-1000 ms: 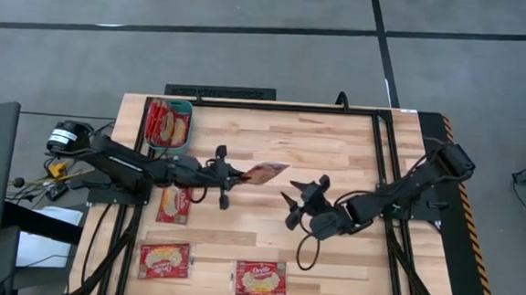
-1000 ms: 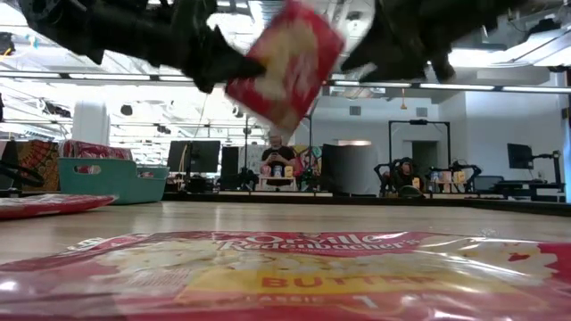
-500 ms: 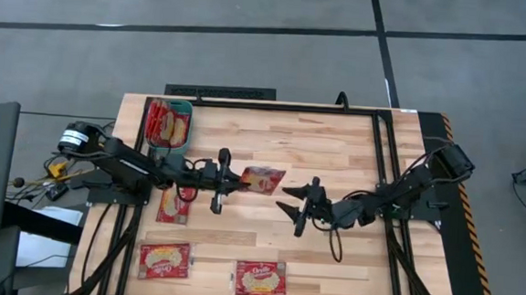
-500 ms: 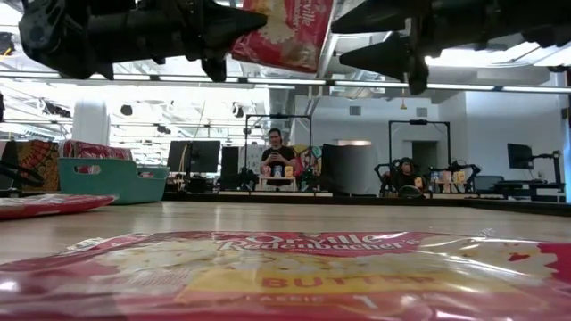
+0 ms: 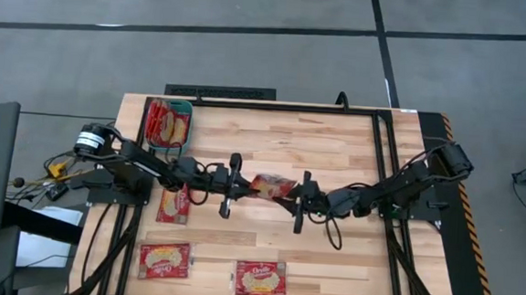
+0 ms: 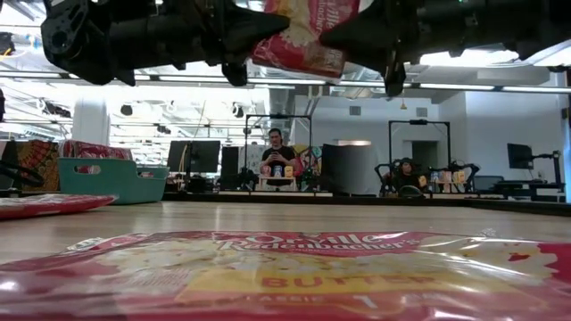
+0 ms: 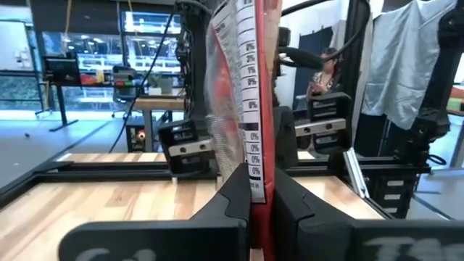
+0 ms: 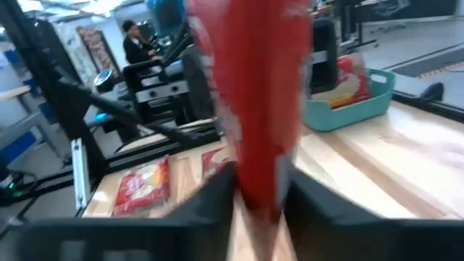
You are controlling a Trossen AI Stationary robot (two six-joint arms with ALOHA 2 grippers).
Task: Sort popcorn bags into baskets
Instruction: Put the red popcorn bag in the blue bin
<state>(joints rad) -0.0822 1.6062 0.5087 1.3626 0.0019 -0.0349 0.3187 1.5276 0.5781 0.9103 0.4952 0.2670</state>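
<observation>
My left gripper should open and take the bag's short end after my right gripper turns it, because the popcorn bag's lettering (image 6: pixel 332 16) stands on end between my grippers.
One red popcorn bag (image 5: pixel 270 185) hangs in the air over the middle of the table, between my two grippers. My left gripper (image 5: pixel 245 185) is shut on its left end, my right gripper (image 5: pixel 290 191) on its right end. In the low view the bag (image 6: pixel 303 36) shows high above the table top. The teal basket (image 5: pixel 176 103) stands at the far left with several red bags in it. Three more bags lie flat on the table: (image 5: pixel 173 204), (image 5: pixel 165 260), (image 5: pixel 260 278). My left gripper pinches the bag's left end (image 7: pixel 258 170) between its two fingers, coming about level from the table's left. The bag stands nearly on edge, clear of the table. My right gripper pinches the bag's right end (image 8: pixel 261 181) between its two fingers, level from the table's right.
A black frame rail (image 5: pixel 376 164) runs along the table's right part and far edge. The nearest flat bag (image 6: pixel 285 276) lies close to the front edge. Bare wood lies under the held bag and toward the far right.
My right gripper has gone toward the table's left to the bag, levelled out and begun to close on the bag's free end. My left gripper has gone slightly right and tipped up. The bag has risen and turned nearly on edge.
</observation>
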